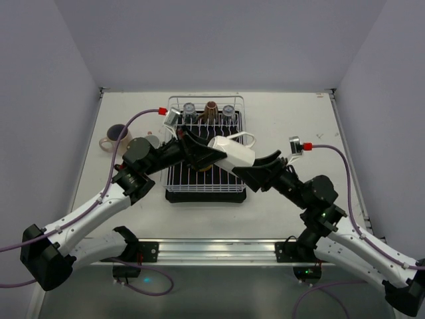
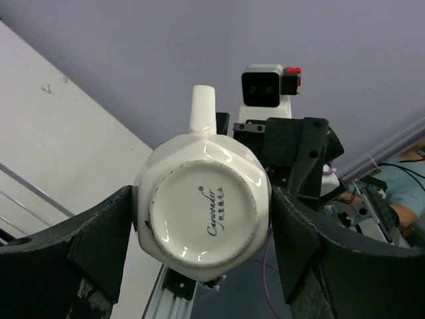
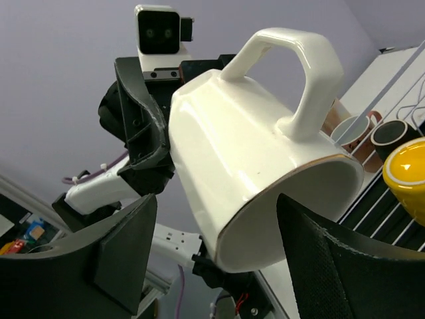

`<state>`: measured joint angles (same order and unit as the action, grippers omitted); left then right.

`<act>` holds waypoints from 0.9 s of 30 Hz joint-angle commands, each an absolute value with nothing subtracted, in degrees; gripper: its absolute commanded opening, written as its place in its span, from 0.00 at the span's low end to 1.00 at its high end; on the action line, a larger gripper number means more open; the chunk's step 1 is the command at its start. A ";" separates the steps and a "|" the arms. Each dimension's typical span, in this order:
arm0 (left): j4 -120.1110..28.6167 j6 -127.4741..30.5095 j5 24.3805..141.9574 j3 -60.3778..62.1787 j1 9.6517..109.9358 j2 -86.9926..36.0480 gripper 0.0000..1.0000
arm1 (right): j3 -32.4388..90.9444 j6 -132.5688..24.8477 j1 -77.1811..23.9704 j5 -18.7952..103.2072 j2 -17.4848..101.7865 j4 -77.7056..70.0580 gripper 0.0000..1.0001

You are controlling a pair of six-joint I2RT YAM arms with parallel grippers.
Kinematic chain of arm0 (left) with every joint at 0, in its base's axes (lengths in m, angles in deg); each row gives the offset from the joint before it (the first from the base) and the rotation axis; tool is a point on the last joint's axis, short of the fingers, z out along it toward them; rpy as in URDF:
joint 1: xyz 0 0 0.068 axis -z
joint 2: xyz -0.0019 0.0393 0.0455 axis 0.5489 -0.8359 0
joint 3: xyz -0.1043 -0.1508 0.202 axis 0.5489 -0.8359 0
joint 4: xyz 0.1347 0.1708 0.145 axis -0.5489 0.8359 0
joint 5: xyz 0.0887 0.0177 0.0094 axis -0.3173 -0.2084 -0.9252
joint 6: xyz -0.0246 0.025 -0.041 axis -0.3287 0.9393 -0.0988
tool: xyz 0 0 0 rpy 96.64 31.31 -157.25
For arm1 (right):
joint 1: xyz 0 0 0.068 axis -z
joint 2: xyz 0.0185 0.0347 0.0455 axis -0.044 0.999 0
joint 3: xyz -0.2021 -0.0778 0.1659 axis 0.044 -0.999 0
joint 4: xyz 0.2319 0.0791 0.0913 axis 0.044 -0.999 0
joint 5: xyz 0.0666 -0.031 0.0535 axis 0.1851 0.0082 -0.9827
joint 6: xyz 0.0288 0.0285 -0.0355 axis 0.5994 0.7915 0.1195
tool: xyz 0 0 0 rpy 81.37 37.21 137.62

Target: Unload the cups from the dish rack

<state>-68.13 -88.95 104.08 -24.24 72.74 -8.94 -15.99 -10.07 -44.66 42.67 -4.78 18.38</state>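
My left gripper is holding the white mug by its base end (image 2: 207, 211). Next, my right gripper takes the mug's rim end (image 3: 267, 189) and stands the mug next to the dish rack.
A white mug (image 1: 232, 154) hangs on its side above the dish rack (image 1: 206, 185). My left gripper (image 1: 214, 151) is shut on its base end; in the left wrist view both fingers press the sides of the mug (image 2: 202, 212), base towards the camera. My right gripper (image 1: 251, 163) stands open around the rim end. In the right wrist view the mug (image 3: 246, 159) has its handle up, and the left finger (image 3: 129, 242) is apart from its wall. Two clear glasses (image 1: 189, 109) and a brown cup (image 1: 210, 111) stand at the rack's far end. A yellow cup (image 3: 406, 176) sits in the rack.
A dark-lined mug (image 1: 114, 136) stands on the table left of the rack, with a pale cup (image 1: 153, 141) beside it. One of the two clear glasses sits at the rack's far left corner. In the right wrist view a dark cup (image 3: 392, 133) and a pinkish mug (image 3: 352, 129) lie beyond the white mug.
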 commanded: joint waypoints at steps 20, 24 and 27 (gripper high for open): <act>-50.78 -69.19 98.30 -16.00 73.02 4.22 1.00 | -17.21 -6.53 -44.41 31.66 -3.86 40.28 0.00; -45.32 -65.04 94.51 -13.88 73.11 6.07 1.00 | -14.83 -6.97 -44.32 30.51 -3.16 36.94 0.00; -38.30 -61.35 90.65 -11.33 73.02 6.69 1.00 | -11.50 -10.48 -44.32 32.96 -4.38 27.15 0.00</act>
<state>-48.27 -69.11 96.47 -13.91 73.33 7.21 -18.02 -7.38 -44.55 29.92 -2.24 29.09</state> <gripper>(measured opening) 0.997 0.176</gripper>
